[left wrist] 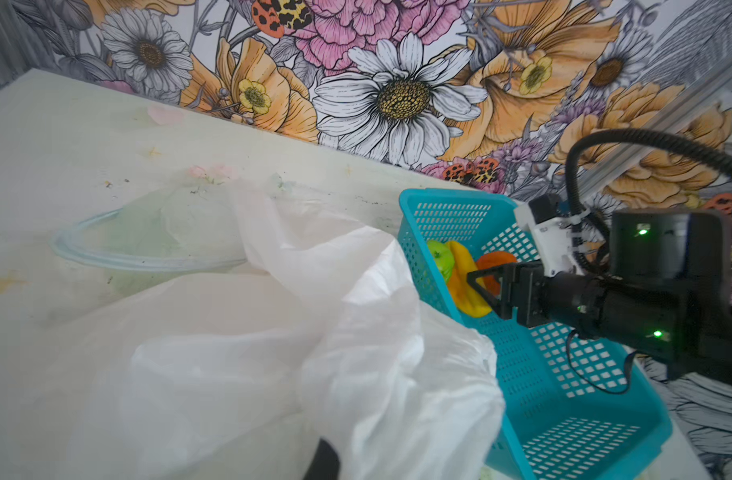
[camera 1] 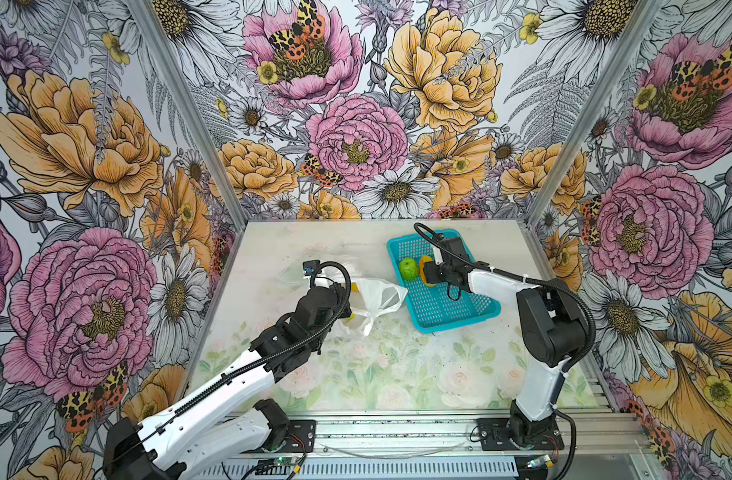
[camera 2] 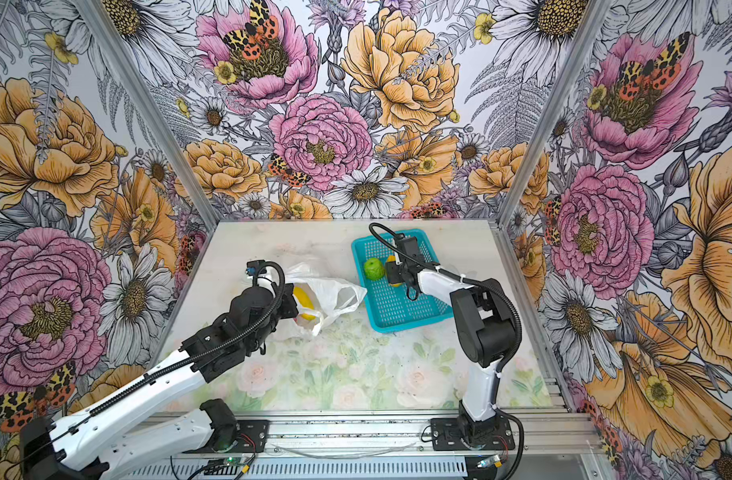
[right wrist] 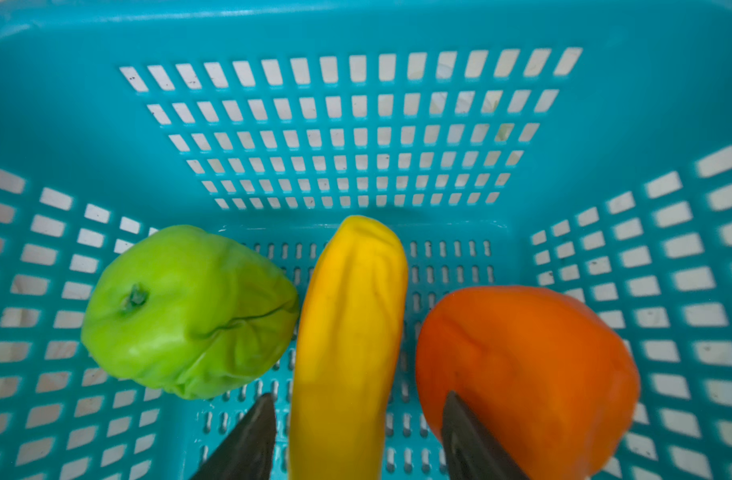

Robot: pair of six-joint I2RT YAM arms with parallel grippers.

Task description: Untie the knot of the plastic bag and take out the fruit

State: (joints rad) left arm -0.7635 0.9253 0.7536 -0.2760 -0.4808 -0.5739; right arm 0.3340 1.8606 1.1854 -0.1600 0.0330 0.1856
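Observation:
Slack film (camera 2: pixel 330 293) droops over the fruit in the bag, so the robot's left gripper should lift the bag while the right gripper pulls its near edge (camera 2: pixel 316 328) open.
The white plastic bag (camera 1: pixel 381 295) (camera 2: pixel 339 293) lies crumpled left of the teal basket (camera 1: pixel 460 316), its mouth gaping. Yellow fruit (camera 2: pixel 304 297) shows inside it. The knot is out of view. My left gripper (camera 2: pixel 295 307) is at the bag's left side, shut on the film, which drapes over its fingers (left wrist: pixel 325 461). My right gripper (right wrist: pixel 358 399) (camera 1: pixel 422 272) is open low inside the basket. A yellow oblong fruit (right wrist: pixel 352 324) lies between its fingers with gaps on both sides. A green apple (right wrist: pixel 190 311) (camera 1: pixel 409 269) and an orange (right wrist: pixel 522 365) flank it.
A clear round bowl rim (left wrist: pixel 148 262) lies on the table behind the bag. The basket's mesh walls (right wrist: pixel 356 124) enclose the right gripper on three sides. Flowered walls bound the table at the back and both sides.

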